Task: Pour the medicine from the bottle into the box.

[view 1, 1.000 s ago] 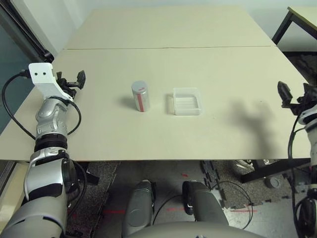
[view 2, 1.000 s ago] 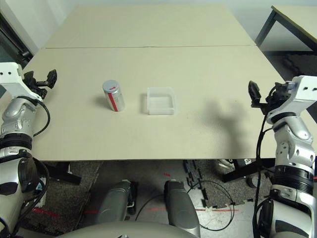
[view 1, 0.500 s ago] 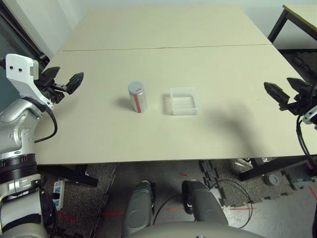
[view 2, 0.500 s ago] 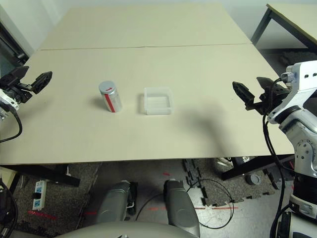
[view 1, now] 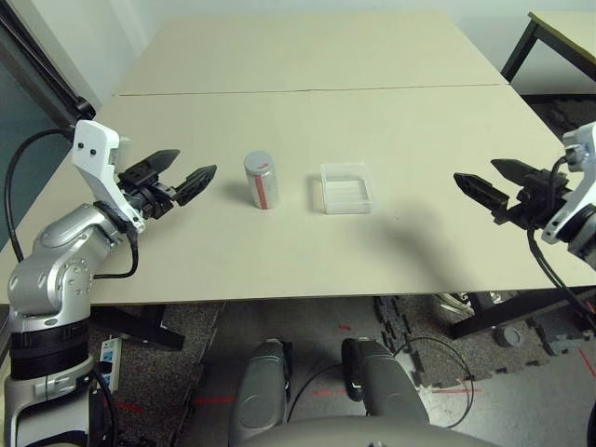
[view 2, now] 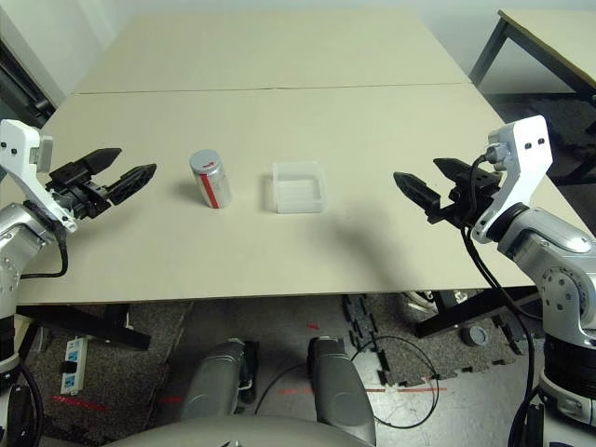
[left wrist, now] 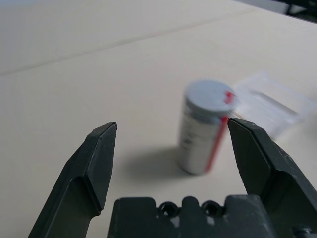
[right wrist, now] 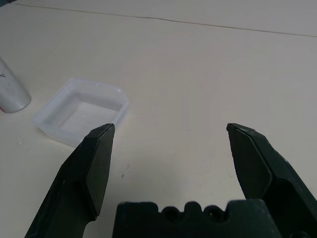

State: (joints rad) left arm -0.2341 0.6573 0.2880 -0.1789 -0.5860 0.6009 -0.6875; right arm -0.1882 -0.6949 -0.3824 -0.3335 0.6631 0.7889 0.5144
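A red mark [left wrist: 229, 97] is next to the rim of the round grey cap [left wrist: 210, 96], so I expect the cap to twist around on the bottle when the robot turns it.
The bottle [view 1: 263, 180], a small grey cylinder with a red stripe and a grey cap, stands upright near the middle of the table. Just to its right lies the box [view 1: 345, 188], a clear shallow tray. My left gripper [view 1: 191, 169] hovers open a short way left of the bottle, fingers pointing at it; the left wrist view shows the bottle [left wrist: 205, 126] ahead between the spread fingers [left wrist: 96, 163]. My right gripper [view 1: 480, 181] is open over the table's right part, well right of the box. The box [right wrist: 81, 113] lies ahead of it in the right wrist view.
The tan table [view 1: 307, 112] is made of two boards with a seam [view 1: 317, 90] behind the objects. A second table's corner [view 1: 559, 28] stands at the far right. Cables and floor mats lie below the front edge.
Both arms have swung inward over the table: the left gripper now points at the bottle from close by, the right gripper has come in from the right edge. Both stay open.
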